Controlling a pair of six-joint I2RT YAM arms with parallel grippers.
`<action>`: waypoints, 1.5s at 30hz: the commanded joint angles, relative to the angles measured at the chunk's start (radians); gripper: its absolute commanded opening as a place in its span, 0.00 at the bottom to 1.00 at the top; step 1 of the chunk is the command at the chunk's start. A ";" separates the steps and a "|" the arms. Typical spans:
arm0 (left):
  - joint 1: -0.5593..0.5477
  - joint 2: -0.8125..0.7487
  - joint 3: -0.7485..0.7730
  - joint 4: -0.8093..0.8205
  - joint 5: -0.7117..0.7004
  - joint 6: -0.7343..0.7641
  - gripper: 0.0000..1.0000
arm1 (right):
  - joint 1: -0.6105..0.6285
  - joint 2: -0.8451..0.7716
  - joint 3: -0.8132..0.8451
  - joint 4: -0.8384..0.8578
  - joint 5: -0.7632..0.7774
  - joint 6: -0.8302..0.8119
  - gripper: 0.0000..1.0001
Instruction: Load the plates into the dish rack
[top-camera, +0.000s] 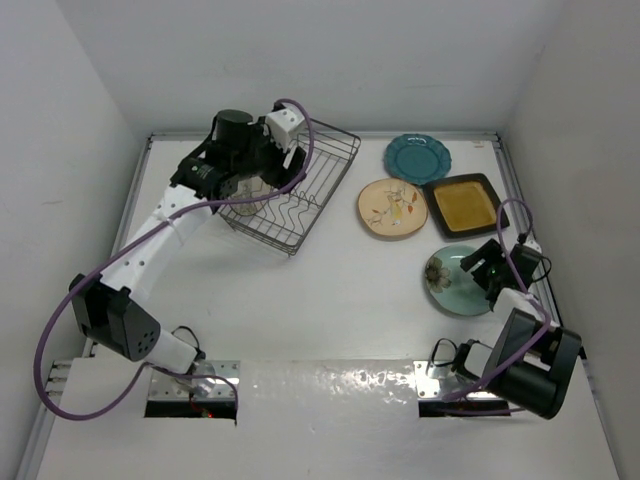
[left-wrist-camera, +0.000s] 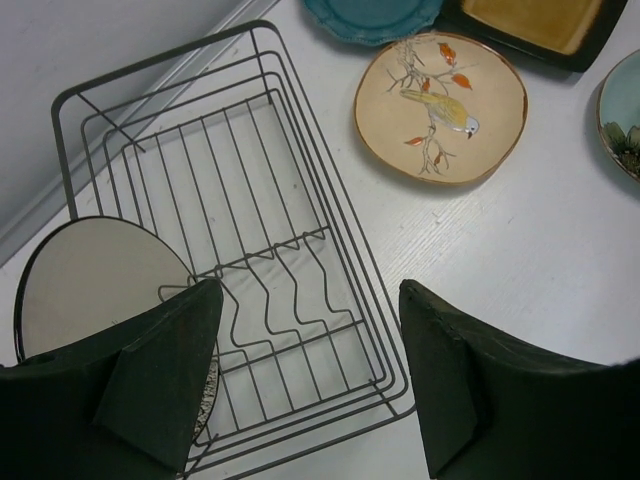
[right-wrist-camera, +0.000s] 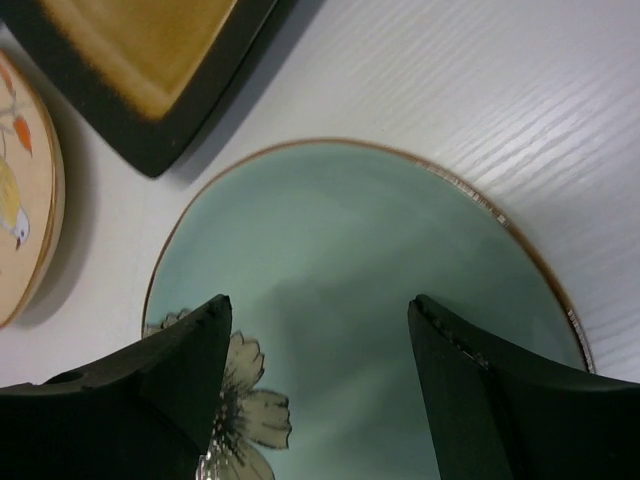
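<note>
The aqua plate is a long way from the robot's left gripper at the dish rack, so next the right gripper picks the plate up by its rim and passes it to the left gripper.
The dish rack, a dark wire basket, stands at the back left. A pale grey plate with a dark rim rests at its end, beside my left finger. My left gripper hovers open over the rack's wavy dividers, with nothing between its fingers. On the right lie a scalloped teal plate, a cream plate with a bird, a square amber plate and a pale aqua plate with a flower. My right gripper is open, low over the aqua plate.
White walls close the table at the back, left and right. The rack sits askew near the back-left corner. The teal, cream and amber plates lie close together; the aqua plate lies nearer, by the right wall.
</note>
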 joint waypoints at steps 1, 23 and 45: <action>0.005 0.003 0.020 0.012 0.034 0.014 0.68 | -0.001 -0.033 0.051 -0.112 -0.099 -0.054 0.70; -0.012 0.046 0.068 -0.052 0.045 0.015 0.68 | -0.009 0.112 -0.003 -0.119 0.189 0.051 0.69; -0.013 -0.047 -0.021 -0.003 0.060 0.011 0.68 | -0.010 0.037 -0.180 -0.073 -0.211 0.019 0.00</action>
